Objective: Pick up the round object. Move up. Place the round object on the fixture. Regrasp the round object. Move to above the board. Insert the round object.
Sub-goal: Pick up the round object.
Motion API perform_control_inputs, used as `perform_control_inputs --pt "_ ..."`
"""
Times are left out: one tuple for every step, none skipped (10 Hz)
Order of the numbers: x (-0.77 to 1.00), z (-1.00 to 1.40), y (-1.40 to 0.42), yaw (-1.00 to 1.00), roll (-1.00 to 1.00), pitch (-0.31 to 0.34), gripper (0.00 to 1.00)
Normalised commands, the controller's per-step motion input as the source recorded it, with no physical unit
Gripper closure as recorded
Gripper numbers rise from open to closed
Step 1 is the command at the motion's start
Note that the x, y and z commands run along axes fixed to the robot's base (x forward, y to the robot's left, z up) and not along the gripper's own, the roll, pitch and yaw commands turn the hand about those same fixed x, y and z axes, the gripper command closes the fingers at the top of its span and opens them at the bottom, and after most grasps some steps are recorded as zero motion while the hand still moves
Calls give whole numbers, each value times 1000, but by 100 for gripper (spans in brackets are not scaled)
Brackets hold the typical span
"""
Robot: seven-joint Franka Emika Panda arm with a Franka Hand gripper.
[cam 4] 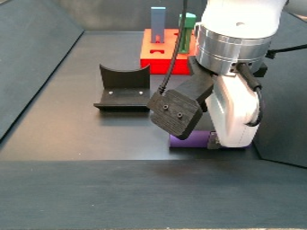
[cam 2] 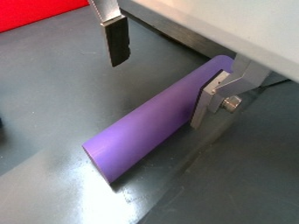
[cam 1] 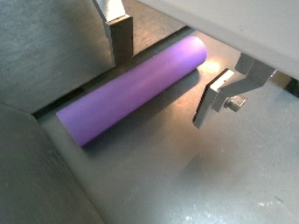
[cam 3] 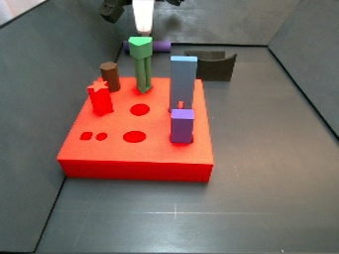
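Observation:
The fixture's top edge (cam 3: pixel 215 59) curves down in a dip. The round object will sit cradled there instead of rolling off when I set it down.
The round object (cam 1: pixel 135 92), a long slim purple cylinder, lies flat on the dark floor beside a wall edge; it also shows in a wrist view (cam 2: pixel 152 127). My gripper (cam 1: pixel 163 70) is open and low over it, with one finger on each side of the cylinder's far half and neither pressing on it. In a side view both ends of the cylinder (cam 4: pixel 192 141) show under the hand. The fixture (cam 4: pixel 124 87) stands empty to the side, also seen in a side view (cam 3: pixel 212 64). The red board (cam 3: pixel 133 144) lies apart from the gripper.
On the board stand a green peg (cam 3: pixel 139 62), a tall blue bar (cam 3: pixel 181 79), a short purple block (cam 3: pixel 181 124), a brown peg (cam 3: pixel 110 75) and a red piece (cam 3: pixel 97 96). Grey walls enclose the floor. A black cable hangs by the arm (cam 4: pixel 180 54).

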Motion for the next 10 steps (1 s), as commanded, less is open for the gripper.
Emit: perform_control_inputs --pt "0 -551 -14 0 -83 -86 0" --pt "0 -523 0 -17 -94 -93 0" --pt "-40 -609 0 -46 -104 -107 0" --pt "-29 -646 0 -66 -101 -84 0" --pt "-3 -634 0 -74 -96 -70 0" --pt "0 -611 0 -74 -103 -67 0" --pt "0 -611 0 -83 -110 -69 0" --pt "0 -580 0 -80 -110 -57 0" --pt "0 -549 9 -60 -111 -49 0" --pt "0 -166 0 -54 -26 0 0"
